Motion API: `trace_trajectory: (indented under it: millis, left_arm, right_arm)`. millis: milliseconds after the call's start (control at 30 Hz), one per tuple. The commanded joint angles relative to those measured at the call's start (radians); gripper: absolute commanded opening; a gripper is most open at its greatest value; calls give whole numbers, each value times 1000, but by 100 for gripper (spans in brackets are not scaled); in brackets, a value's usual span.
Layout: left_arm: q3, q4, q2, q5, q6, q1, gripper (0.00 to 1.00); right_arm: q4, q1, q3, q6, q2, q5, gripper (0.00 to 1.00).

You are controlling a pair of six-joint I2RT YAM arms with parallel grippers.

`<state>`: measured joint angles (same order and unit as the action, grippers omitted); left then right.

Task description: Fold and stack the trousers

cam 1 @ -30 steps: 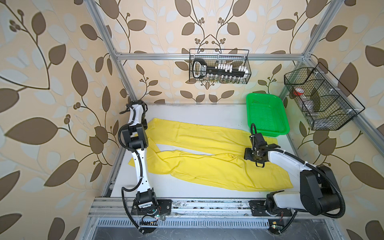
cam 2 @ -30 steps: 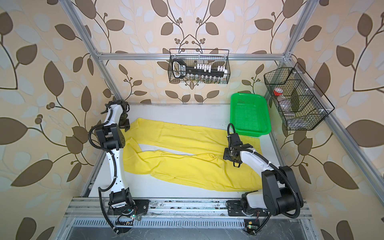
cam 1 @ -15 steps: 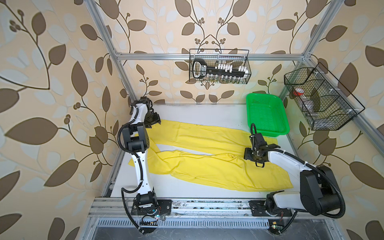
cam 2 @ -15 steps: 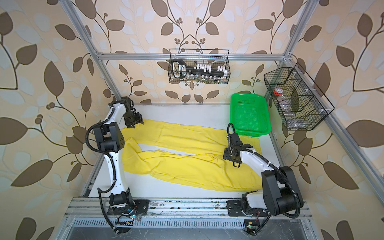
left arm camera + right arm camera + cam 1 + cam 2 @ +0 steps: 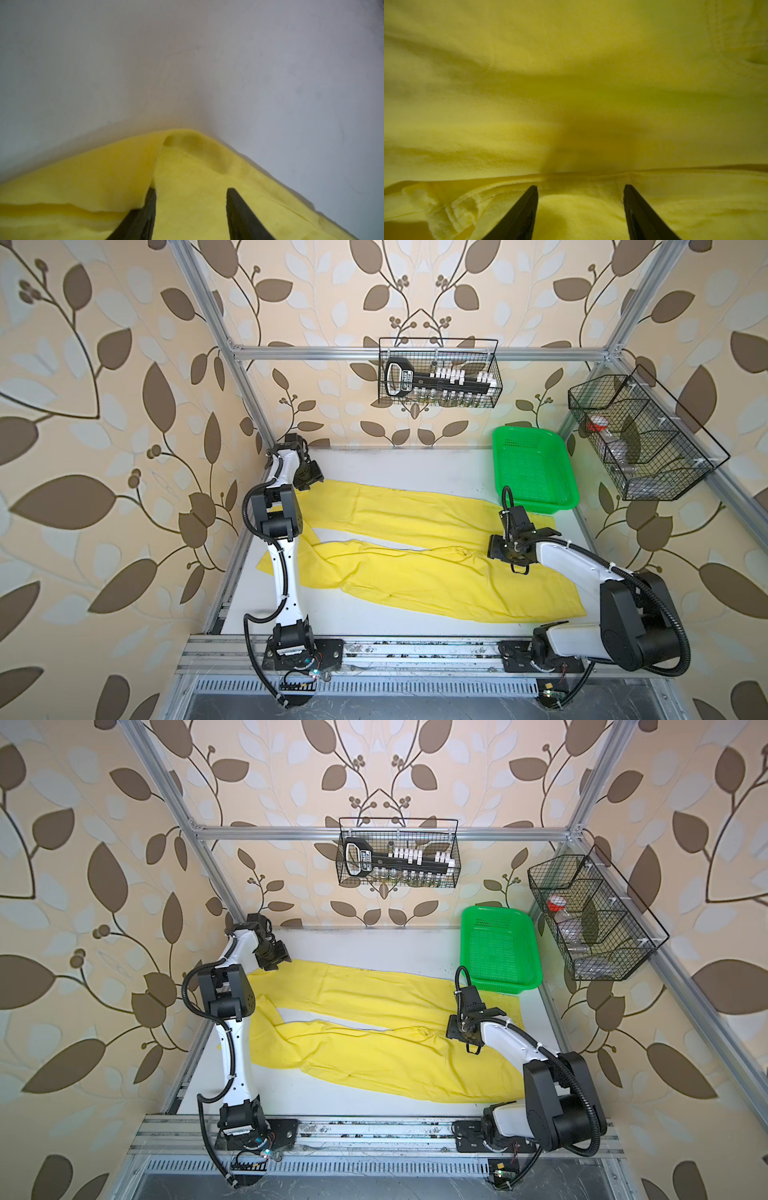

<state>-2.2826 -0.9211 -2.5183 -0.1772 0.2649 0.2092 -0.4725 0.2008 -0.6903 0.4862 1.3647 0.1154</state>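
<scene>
The near leg's end (image 5: 260, 1028) slants up against the far leg. I should leave the far leg's corner with my left gripper and pull the near leg's edge (image 5: 263, 1002) clear.
The yellow trousers (image 5: 415, 526) (image 5: 374, 1052) lie spread flat on the white table, with the legs running left and the waist end to the right. My left gripper (image 5: 309, 485) (image 5: 276, 965) is down at the far-left corner of the far leg. In the left wrist view, the left gripper (image 5: 191, 190) has its fingers apart, with the leg's corner cloth (image 5: 104, 176) between them. My right gripper (image 5: 496, 551) (image 5: 455, 1029) rests on the cloth where the legs meet. In the right wrist view, the right gripper (image 5: 580, 187) stands open over a bulge of yellow cloth (image 5: 529, 83).
A green mesh basket (image 5: 532, 472) (image 5: 498, 952) stands empty at the far right, touching the trousers' far edge. One black wire basket (image 5: 438, 377) hangs on the back wall and another wire basket (image 5: 640, 448) on the right wall. Metal frame rails border the table.
My left gripper has swung from the table's left edge to the far leg's corner, and its jaws have narrowed. The right arm has not moved.
</scene>
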Motion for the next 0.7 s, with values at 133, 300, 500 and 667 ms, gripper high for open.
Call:
trace_trajectory:
  millis: [133, 300, 500, 667]
  left_arm:
    - [-163, -52, -46, 195, -69, 36, 56]
    - [-190, -23, -33, 344, -107, 35, 59]
    - [-186, -74, 24, 276, -118, 33, 68]
    - [50, -170, 216, 174, -109, 33, 71]
  right_arm:
    - [2, -4, 31, 8, -10, -8, 66]
    - [13, -2, 44, 12, -3, -15, 66]
    - [1, -2, 22, 6, -21, -28, 67]
    - [-9, 50, -26, -63, -59, -52, 69]
